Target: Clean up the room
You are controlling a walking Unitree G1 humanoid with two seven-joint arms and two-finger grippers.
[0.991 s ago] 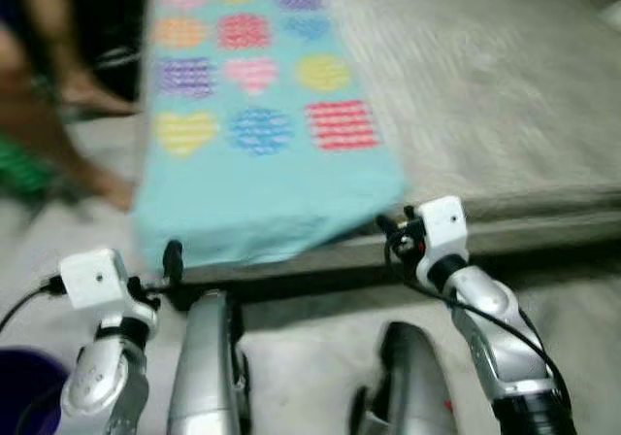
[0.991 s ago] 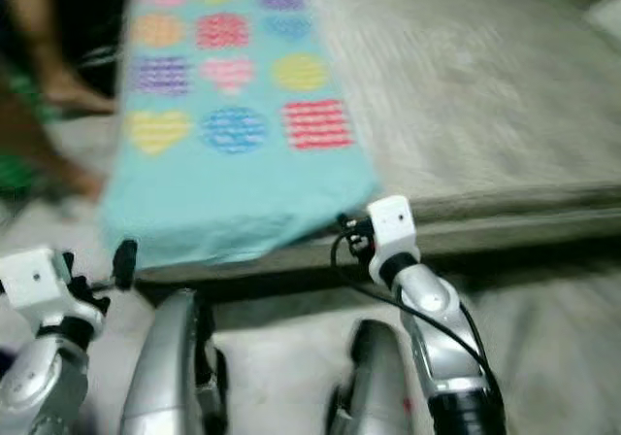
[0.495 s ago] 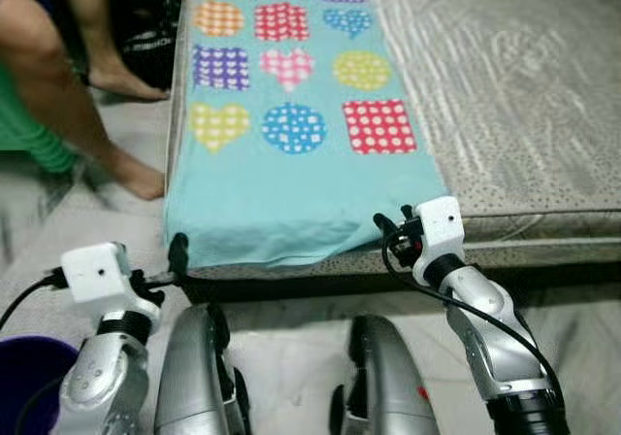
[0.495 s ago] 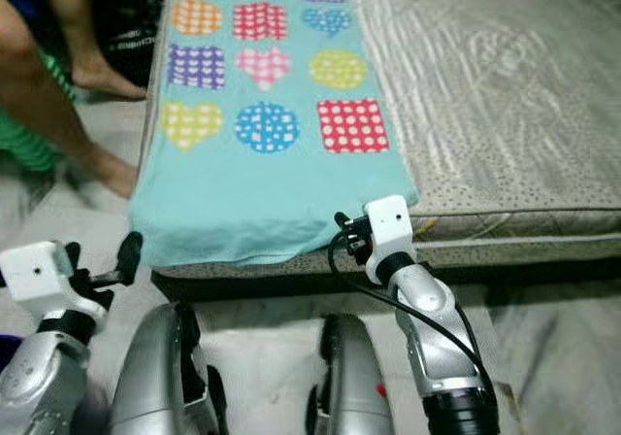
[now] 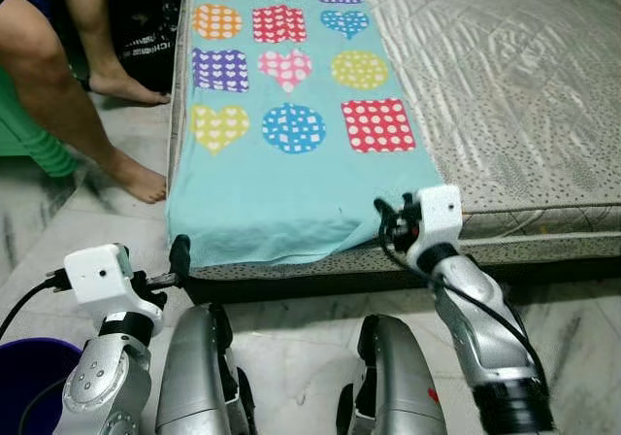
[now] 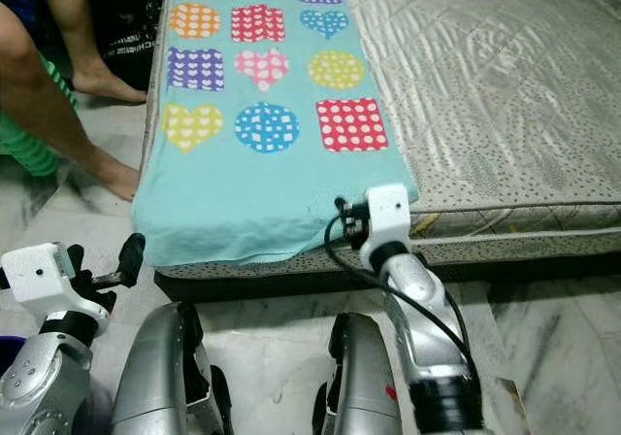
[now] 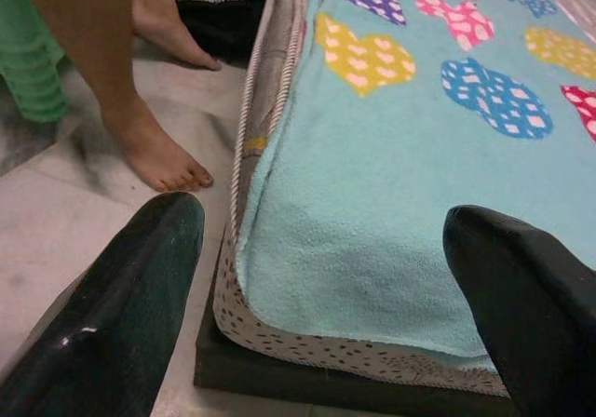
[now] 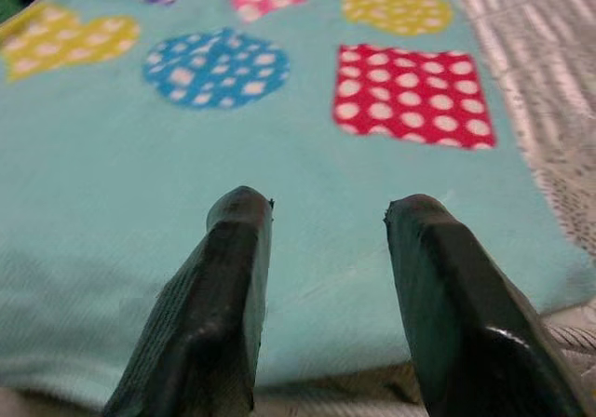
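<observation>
The blanket's near edge point(image 5: 281, 252) hangs loosely over the front of the mattress. So its corner point(image 8: 566, 282) will spread outward when I pull, and the printed shapes will stay flat.
A turquoise blanket point(image 5: 291, 183) printed with coloured hearts, circles and squares lies flat along the left strip of a grey mattress point(image 5: 524, 95). Its near edge hangs slightly over the mattress front. My right gripper point(image 8: 328, 214) is open, low over the blanket's near right corner point(image 5: 385, 214), with both black fingers just above the cloth. My left gripper point(image 7: 324, 220) is open wide in front of the blanket's near left corner point(image 5: 178, 260), a little short of the mattress edge. Neither holds anything.
A person's bare legs and feet point(image 5: 131, 178) stand on the floor just left of the mattress, beside a green object point(image 5: 29, 139) and a black bag point(image 5: 146, 37). A purple bucket point(image 5: 24, 377) sits at my lower left. Marble floor point(image 5: 572, 309) runs along the mattress front.
The blurred picture has steadied and the view has shifted. My right gripper has edged a little closer to the blanket's near right corner. The left gripper has hardly moved.
</observation>
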